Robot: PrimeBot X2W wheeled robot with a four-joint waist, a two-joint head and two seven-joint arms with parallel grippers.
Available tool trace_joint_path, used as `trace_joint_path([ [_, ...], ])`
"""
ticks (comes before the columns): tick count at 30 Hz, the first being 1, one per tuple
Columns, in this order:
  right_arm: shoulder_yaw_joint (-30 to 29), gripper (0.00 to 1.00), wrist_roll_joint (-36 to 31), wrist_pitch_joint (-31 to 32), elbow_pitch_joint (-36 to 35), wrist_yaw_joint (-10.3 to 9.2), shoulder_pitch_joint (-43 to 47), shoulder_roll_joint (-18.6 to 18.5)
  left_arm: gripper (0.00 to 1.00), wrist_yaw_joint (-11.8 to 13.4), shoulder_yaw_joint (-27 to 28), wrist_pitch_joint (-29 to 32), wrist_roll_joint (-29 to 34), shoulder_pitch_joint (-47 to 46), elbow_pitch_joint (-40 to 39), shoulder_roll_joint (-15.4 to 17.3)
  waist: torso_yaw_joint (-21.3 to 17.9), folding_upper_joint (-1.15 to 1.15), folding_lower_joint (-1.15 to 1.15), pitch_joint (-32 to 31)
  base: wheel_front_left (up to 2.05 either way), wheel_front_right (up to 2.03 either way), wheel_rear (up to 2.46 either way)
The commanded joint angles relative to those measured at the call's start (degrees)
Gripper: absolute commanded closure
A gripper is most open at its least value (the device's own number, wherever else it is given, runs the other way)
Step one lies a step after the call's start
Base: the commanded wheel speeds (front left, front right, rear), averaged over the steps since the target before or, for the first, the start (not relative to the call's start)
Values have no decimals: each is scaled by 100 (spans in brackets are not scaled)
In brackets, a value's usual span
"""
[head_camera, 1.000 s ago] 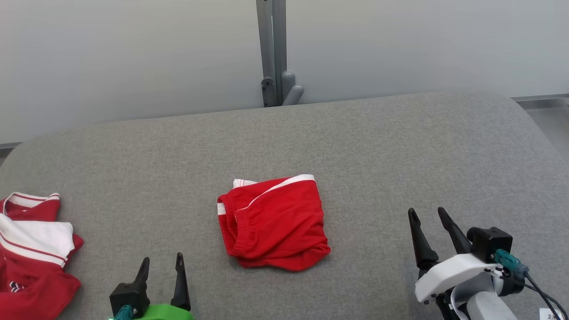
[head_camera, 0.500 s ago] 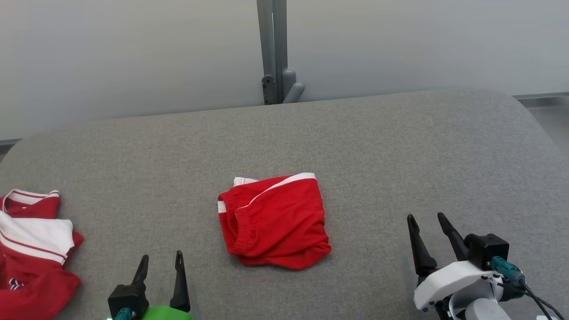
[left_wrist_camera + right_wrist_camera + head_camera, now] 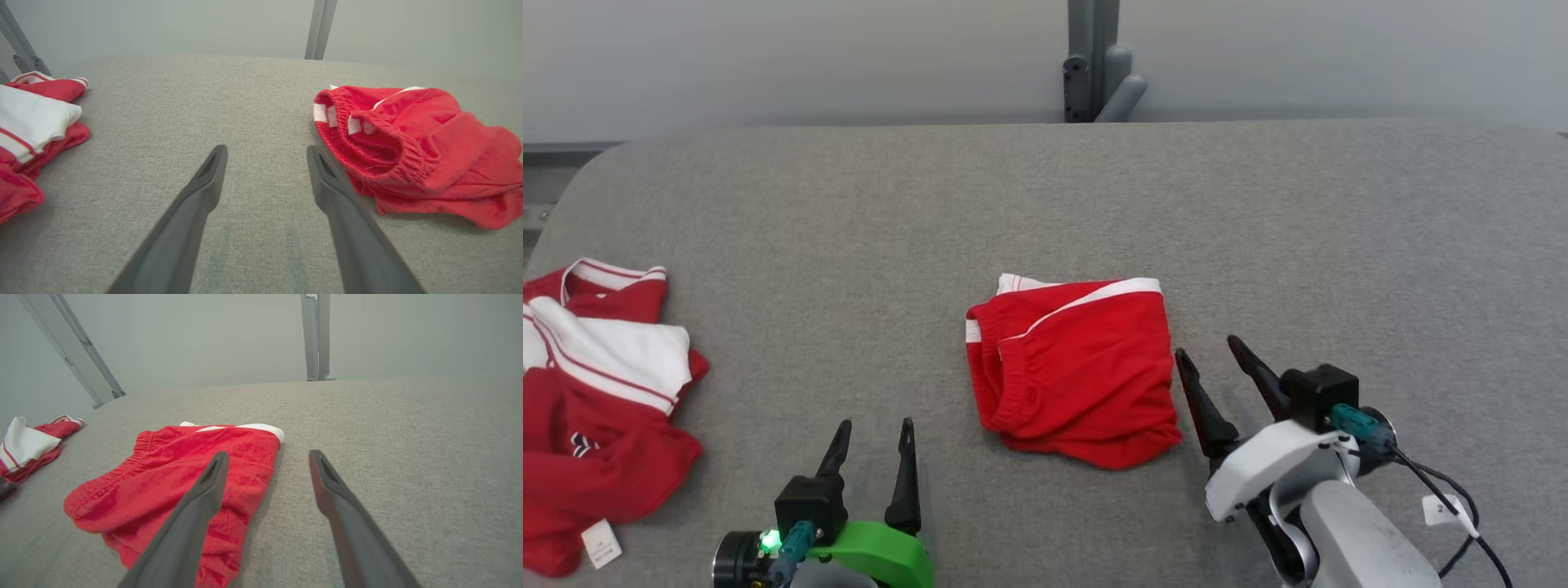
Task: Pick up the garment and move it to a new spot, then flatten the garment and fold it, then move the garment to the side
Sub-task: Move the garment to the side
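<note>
The garment (image 3: 1081, 377) should stay a folded bundle when I pull it to the side, because a rounded fold (image 3: 1169, 377) closes its edge next to my right gripper.
The garment (image 3: 1078, 367) is a pair of red shorts with white trim, folded into a rough square in the middle of the grey padded table (image 3: 1045, 204). Its elastic waistband faces left. My right gripper (image 3: 1209, 349) stands open just beside the garment's right edge, nothing between its fingers; in the right wrist view the garment (image 3: 179, 482) lies under and left of the left finger (image 3: 204, 490). My left gripper (image 3: 874, 425) is open near the front edge, left of the garment (image 3: 408, 143), with bare table between its fingers.
A heap of red and white clothes (image 3: 596, 392) lies at the table's left edge, also seen as clothes (image 3: 28, 122) in the left wrist view. A grey post (image 3: 1094, 57) stands behind the far edge. Bare table stretches to the right and back.
The head camera has shifted, moving the whole picture. My right gripper has come closer to the garment's right edge. The garment lies as before.
</note>
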Motion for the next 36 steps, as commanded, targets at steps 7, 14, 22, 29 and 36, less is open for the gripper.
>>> trace_joint_path([
  [7,316,0,22,162,1293,-2,-655,-20,0,86,-188,-1,-84,-225,12,22,666,0,0,468,0,0,0],
  [14,758,100,351,230,1938,-1,-783,2,0,86,-232,-1,-70,-196,-18,22,604,0,0,404,0,0,0],
  [22,565,100,341,-1,2075,-7,-929,-126,0,12,-179,-1,10,-164,-37,23,53,0,0,174,0,0,0],
  [29,412,100,254,-16,1983,-6,-824,-185,0,-89,-143,-1,56,-164,-114,23,-1226,0,0,48,0,0,0],
  [36,557,100,335,-17,1768,-5,-876,-181,0,-173,-214,0,136,-436,-99,24,-2692,0,0,198,0,0,0],
])
